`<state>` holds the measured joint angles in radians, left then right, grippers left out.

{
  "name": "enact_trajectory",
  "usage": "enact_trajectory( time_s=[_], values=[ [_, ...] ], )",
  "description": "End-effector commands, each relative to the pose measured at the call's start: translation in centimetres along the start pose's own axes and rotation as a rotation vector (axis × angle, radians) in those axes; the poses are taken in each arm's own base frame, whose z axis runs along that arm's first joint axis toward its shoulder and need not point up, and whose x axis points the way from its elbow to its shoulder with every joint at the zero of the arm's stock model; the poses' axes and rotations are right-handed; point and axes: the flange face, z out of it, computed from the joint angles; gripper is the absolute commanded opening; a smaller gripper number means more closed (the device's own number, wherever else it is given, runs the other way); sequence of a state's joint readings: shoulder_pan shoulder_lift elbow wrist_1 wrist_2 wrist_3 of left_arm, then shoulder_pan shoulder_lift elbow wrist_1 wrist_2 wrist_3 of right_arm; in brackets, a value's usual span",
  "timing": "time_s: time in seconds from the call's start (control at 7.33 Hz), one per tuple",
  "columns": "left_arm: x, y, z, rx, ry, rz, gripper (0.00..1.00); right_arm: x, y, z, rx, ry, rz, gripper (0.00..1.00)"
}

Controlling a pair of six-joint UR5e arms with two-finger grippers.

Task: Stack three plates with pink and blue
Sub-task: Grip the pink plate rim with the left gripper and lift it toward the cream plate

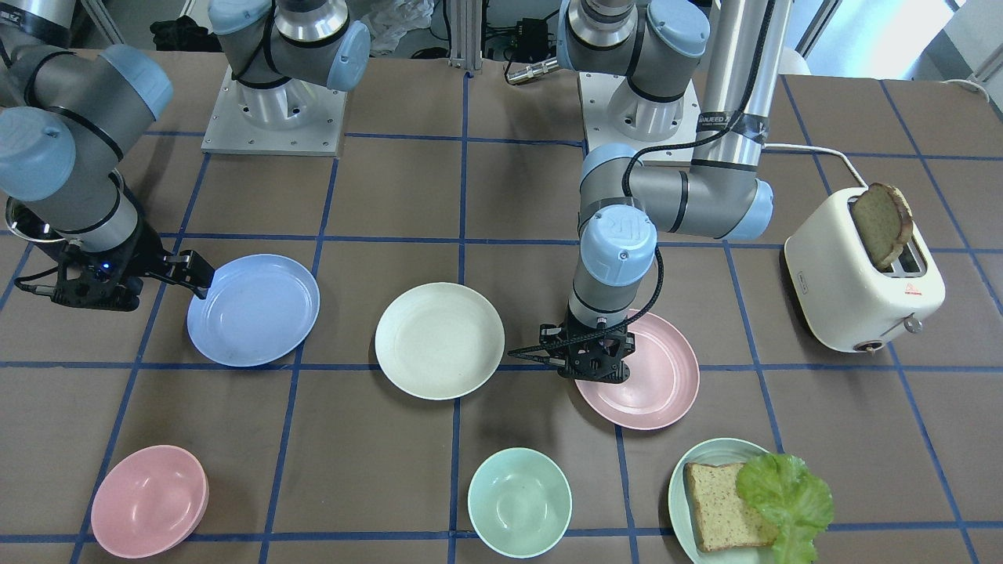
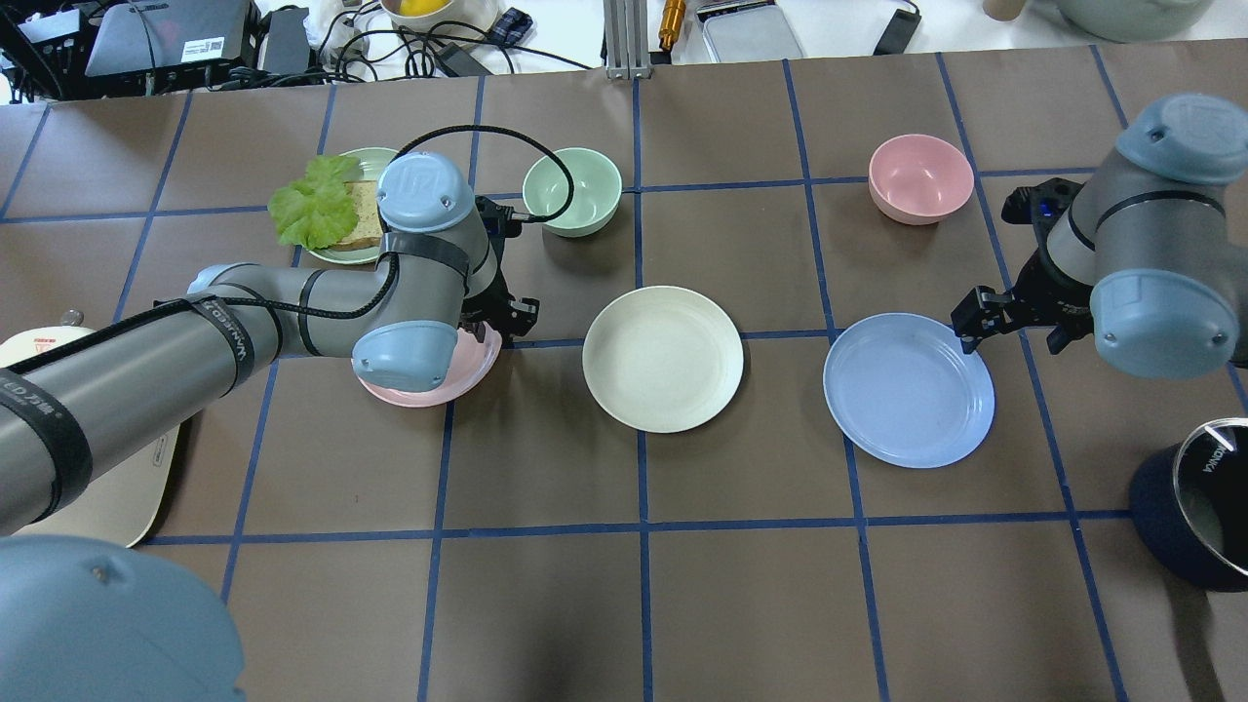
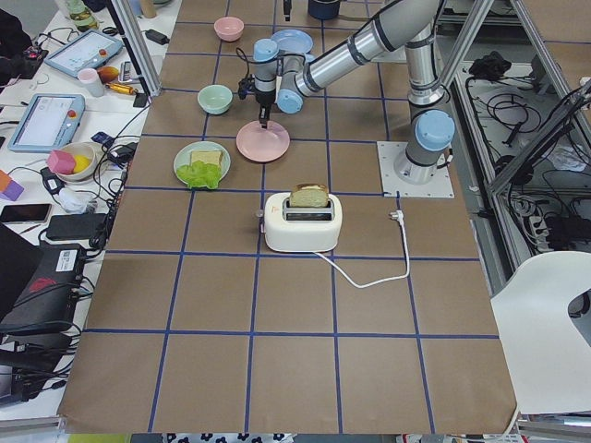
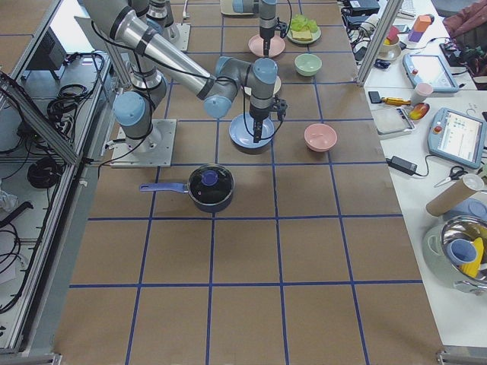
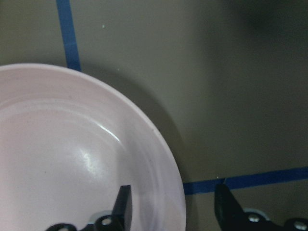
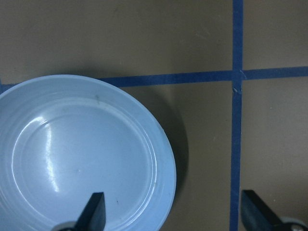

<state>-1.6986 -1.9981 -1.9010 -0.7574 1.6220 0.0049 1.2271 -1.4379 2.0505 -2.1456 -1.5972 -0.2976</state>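
The light blue plate (image 1: 253,310) should nest on the pale pink plate and nearly cover it when I lower it there, because their round rims (image 1: 693,377) look equally wide.
The cream-white plate (image 1: 439,341) lies at the table's middle, also in the overhead view (image 2: 663,358). The pale pink plate (image 1: 658,388) lies flat on the robot's left of it, with my left gripper (image 1: 595,372) low over its rim. In the left wrist view the gripper (image 5: 173,214) is open: one finger (image 5: 122,207) is inside the pink plate (image 5: 72,159) and the other is outside. The light blue plate (image 1: 255,309) lies on the robot's right. My right gripper (image 1: 196,278) is open and straddles the rim of the blue plate (image 6: 82,154).
A pink bowl (image 1: 149,501), a mint-green bowl (image 1: 519,501) and a mint plate (image 1: 689,458) with bread and lettuce sit along the far edge. A toaster (image 1: 862,290) stands at the robot's left. A dark pot (image 2: 1199,507) stands near the right arm.
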Motion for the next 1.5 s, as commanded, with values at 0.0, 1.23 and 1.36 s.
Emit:
enact_trajectory(
  time_s=[0.0,1.23,1.36],
  values=[
    [0.2,-0.1,-0.7,0.016,-0.013,0.004,0.00,1.0,-0.3,3.0,-0.034,-0.056,-0.048,1.00],
    [24.1,-1.5,-11.1,0.090,-0.047,-0.110,0.00,3.3,0.1,6.9,-0.079,-0.137,-0.047,0.54],
    [25.1,-1.8,-9.7,0.084,-0.036,-0.192,0.00,3.3,0.1,6.9,-0.081,-0.138,-0.044,0.40]
  ],
)
